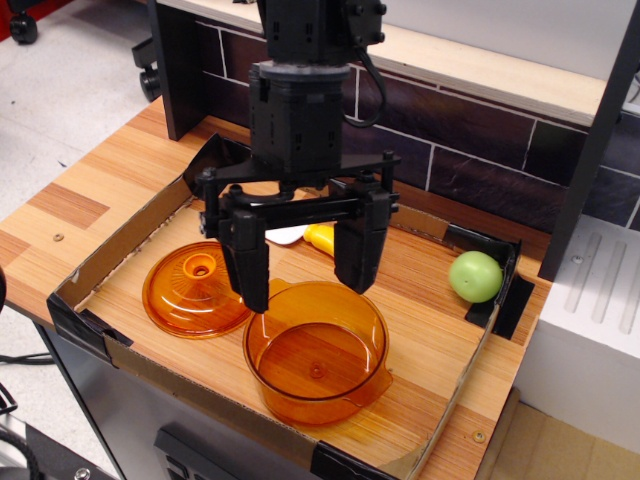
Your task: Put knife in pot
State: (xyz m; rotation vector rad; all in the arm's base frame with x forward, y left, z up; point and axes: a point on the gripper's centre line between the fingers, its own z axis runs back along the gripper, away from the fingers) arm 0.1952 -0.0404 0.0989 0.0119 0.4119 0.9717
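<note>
I expect the white blade [287, 235] to lean out over the pot's rim when I lower the yellow handle into the pot, because the pot's round opening [316, 340] is narrow and shallow.
The translucent orange pot [317, 352] stands in the front middle of the cardboard tray [452, 358] and holds nothing. The knife [308, 236] lies flat behind the pot, with its white blade to the left and its yellow handle to the right, mostly hidden by my gripper. My black gripper [305, 285] hangs open and empty over the pot's far rim, just in front of the knife, fingers [248, 268] pointing down and spread wide.
The domed orange lid [195, 289] with a central knob lies left of the pot. A green ball [475, 276] sits in the tray's back right corner. Low cardboard walls ring the tray. A dark brick-pattern wall and black posts stand behind.
</note>
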